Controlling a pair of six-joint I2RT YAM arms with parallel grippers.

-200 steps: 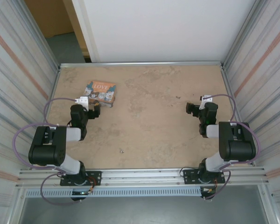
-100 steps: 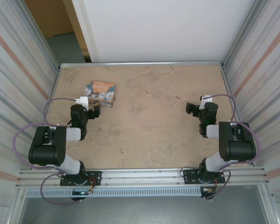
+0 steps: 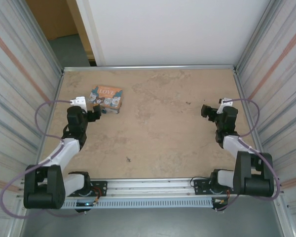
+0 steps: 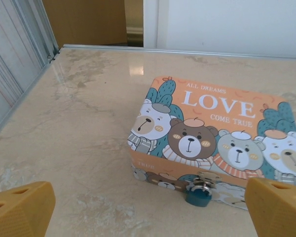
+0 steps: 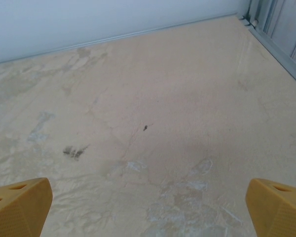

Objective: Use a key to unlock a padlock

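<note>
I should grip the box's end (image 3: 93, 93) near the side with my left gripper and move it to the middle of the table, because the box (image 3: 107, 97) is far from my right gripper.
The tiny dark blue-green padlock (image 4: 198, 196) hangs from the metal hasp on the near side of the orange "LOVE" box (image 4: 217, 128), resting on the table. My left gripper (image 4: 148, 217) is open just in front of the padlock, with its yellow fingertips (image 4: 19, 210) wide apart and nothing between them. In the top view this left gripper (image 3: 94, 111) sits just before the box (image 3: 107, 97). The key (image 3: 129, 159) is a dark speck lying on the table near the front middle. My right gripper (image 3: 206, 110) is open over bare table at the right, holding nothing.
The beige marbled tabletop (image 3: 158, 123) is ringed by a metal rim and ribbed side walls (image 3: 15, 98). A white wall (image 3: 172, 29) stands at the back. Dark marks (image 5: 75, 151) stain the table ahead of the right gripper (image 5: 148, 212).
Both arms have unfolded: their upper links dropped towards the near edge. The left gripper shifted a little left and towards the box, the right gripper a little right and further back.
</note>
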